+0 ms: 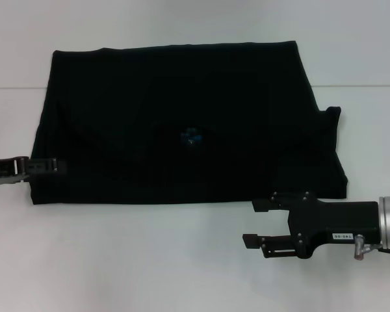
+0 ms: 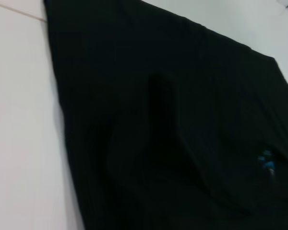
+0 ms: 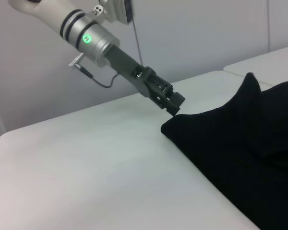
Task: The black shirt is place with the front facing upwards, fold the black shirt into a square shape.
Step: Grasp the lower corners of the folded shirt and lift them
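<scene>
My right gripper is reaching past the shirt's near corner, so it should move back and grab that corner from outside while my left gripper holds the shirt's other corner.
The black shirt lies folded into a broad rectangle on the white table. Its small blue neck label shows near the middle; the lettering is hidden. My left gripper lies low at the shirt's near left corner, its tip over the cloth edge. The right wrist view shows it hovering over that corner of the shirt. My right gripper is open and empty, above bare table just in front of the shirt's near right corner. The left wrist view shows the cloth with a soft ridge and the label.
A sleeve flap sticks out past the shirt's right edge. Bare white table lies in front of the shirt and to both sides. A second table surface adjoins behind the shirt.
</scene>
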Robot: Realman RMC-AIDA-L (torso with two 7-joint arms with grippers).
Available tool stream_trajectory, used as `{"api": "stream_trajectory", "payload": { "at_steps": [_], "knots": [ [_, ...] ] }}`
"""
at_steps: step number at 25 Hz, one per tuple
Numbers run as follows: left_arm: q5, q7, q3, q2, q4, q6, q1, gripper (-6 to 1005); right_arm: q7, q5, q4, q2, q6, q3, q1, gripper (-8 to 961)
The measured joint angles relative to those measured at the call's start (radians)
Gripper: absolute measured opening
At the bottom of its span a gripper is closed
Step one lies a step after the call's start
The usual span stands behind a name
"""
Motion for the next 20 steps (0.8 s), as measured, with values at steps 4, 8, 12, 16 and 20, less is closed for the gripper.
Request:
{"api": "stream_trajectory", "payload": {
  "at_steps": [4, 8, 12, 16, 20],
  "knots": [
    [0.001, -0.001, 0.007, -0.005, -0.001, -0.034, 0.004, 949, 0.000, -0.001, 0.001, 0.000, 0.000, 0.000, 0.002, 799],
    [0.001, 0.004, 0.016, -0.015, -0.003, -0.057, 0.005, 949, 0.001, -0.001, 0.002, 0.000, 0.000, 0.000, 0.002, 797],
    [0.002, 0.003, 0.062, -0.024, -0.003, -0.068, 0.005, 948, 0.005, -0.001, 0.002, 0.000, 0.001, 0.000, 0.002, 794],
    [0.002, -0.001, 0.084, -0.029, -0.004, -0.073, 0.004, 948, 0.007, -0.001, 0.003, 0.001, 0.002, 0.000, 0.002, 791],
    [0.002, 0.003, 0.086, -0.030, 0.000, -0.071, 0.005, 947, 0.007, 0.002, 0.003, 0.002, 0.002, 0.000, 0.002, 788]
  ]
}}
